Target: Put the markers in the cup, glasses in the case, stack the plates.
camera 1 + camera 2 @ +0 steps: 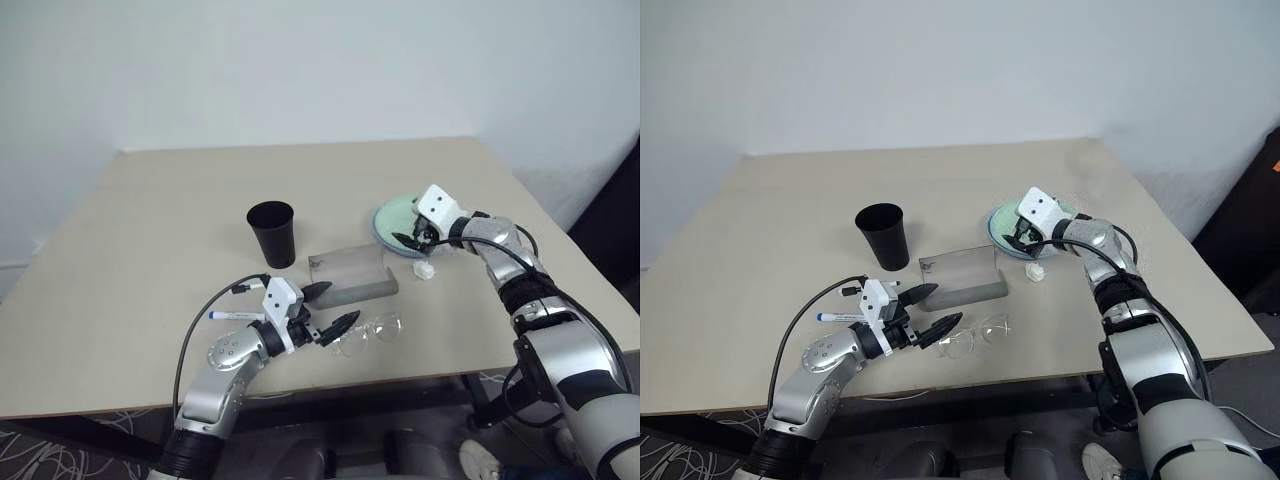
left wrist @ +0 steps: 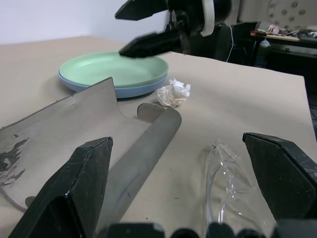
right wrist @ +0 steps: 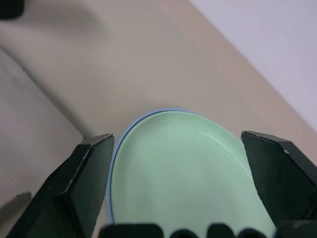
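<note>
The clear glasses [image 1: 368, 335] will stay folded and fit in the grey case when I bring them over, because the arms [image 2: 212, 186] are tucked behind the lenses.
The mint green plate [image 2: 116, 69] lies on top of the light blue plate [image 2: 94, 87] at the right of the table. My right gripper [image 1: 413, 238] hovers open just over the near edge of the plates [image 1: 392, 217], nothing between its fingers. The grey case [image 1: 350, 272] lies open mid-table. In front of it lie the clear glasses [image 1: 368, 332]. My left gripper [image 1: 338, 304] stands open just left of the glasses, pointing toward them and the case. A blue-capped marker [image 1: 235, 315] lies behind the left wrist, partly hidden. The black cup [image 1: 271, 233] stands upright left of the case.
A small crumpled white lump [image 1: 425, 269] lies just in front of the plates, right of the case. The table's front edge [image 1: 300, 390] runs just below the glasses. A black cable [image 1: 200, 330] loops off my left arm.
</note>
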You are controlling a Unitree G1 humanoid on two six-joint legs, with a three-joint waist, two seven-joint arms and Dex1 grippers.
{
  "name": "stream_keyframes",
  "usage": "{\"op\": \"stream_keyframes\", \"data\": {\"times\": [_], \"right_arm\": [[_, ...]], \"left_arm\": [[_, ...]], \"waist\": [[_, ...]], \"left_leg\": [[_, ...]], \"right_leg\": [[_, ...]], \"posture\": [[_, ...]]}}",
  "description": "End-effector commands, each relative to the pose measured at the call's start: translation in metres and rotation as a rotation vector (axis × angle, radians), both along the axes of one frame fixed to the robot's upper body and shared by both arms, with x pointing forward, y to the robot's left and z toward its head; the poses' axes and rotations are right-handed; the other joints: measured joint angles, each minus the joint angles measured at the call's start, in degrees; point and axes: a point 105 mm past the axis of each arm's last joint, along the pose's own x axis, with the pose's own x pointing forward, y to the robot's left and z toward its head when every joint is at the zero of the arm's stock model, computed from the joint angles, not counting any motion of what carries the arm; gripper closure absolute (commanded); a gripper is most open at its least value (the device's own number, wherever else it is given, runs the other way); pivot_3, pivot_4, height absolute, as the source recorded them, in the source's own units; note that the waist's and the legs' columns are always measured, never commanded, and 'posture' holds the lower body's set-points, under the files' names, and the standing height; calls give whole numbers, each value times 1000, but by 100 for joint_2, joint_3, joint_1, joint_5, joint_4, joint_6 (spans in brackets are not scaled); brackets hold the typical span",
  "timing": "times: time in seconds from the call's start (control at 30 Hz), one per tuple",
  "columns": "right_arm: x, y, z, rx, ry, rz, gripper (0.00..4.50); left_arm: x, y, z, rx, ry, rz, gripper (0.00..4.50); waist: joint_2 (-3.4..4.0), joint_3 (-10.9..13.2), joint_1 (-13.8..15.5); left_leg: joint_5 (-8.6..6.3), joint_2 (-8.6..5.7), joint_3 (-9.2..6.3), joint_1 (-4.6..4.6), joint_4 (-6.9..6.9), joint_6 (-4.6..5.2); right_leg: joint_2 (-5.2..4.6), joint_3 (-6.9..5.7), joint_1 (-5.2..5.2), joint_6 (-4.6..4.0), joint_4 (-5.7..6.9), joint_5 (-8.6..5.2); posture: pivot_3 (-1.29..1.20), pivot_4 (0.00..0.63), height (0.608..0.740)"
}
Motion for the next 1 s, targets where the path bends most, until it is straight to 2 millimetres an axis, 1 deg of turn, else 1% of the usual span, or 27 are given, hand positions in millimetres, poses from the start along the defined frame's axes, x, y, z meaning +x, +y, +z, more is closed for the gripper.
{"op": "stream_keyframes", "data": {"times": [0.03,0.17,0.27,0.4,0.63,0.83,0.93,0.97,1.0], "right_arm": [[-11,-8,15,83,48,44,246],[-31,-19,2,99,188,58,246],[-38,-26,-7,122,276,15,246],[-45,-31,-19,105,353,-32,246],[-44,-27,-38,101,417,-100,246],[-42,-29,-50,90,450,-142,246],[-42,-30,-51,82,459,-142,838],[-42,-29,-52,80,458,-142,1112],[-42,-29,-51,79,458,-141,1508]], "left_arm": [[1,0,11,-9,-51,1,0],[2,-1,14,-9,-57,-5,0],[4,-2,18,-10,-61,-11,0],[7,-5,25,-13,-68,-21,0],[9,-10,35,-16,-76,-31,0],[8,-9,39,-12,-80,-24,0],[8,-9,40,-10,-80,-18,0],[8,-9,40,-10,-79,-17,0],[8,-9,40,-10,-79,-17,0]], "waist": [[1,-1,16],[3,-1,19],[6,0,5],[6,0,3],[6,0,2],[6,0,3],[6,0,3],[6,0,2],[6,0,2]], "left_leg": [[0,0,-4,-1,0,0],[-1,-2,-2,-3,1,1],[0,0,4,-2,3,1],[1,6,9,10,7,0],[2,6,16,17,11,0],[1,3,12,12,10,0],[1,2,11,12,10,0],[1,2,11,12,10,0],[1,2,11,12,10,0]], "right_leg": [[0,-2,2,0,-1,0],[-2,-1,1,1,-2,-1],[-2,-1,1,1,-1,-1],[1,-4,9,1,2,-1],[1,-1,15,2,2,-1],[0,-1,13,2,2,-1],[0,-1,12,2,2,-1],[0,-1,12,2,2,-1],[0,-1,13,2,2,-1]], "posture": [[0,0,728],[0,0,728],[0,0,728],[0,0,728],[0,0,728],[0,0,728],[0,0,728],[0,0,728],[0,0,728]]}}
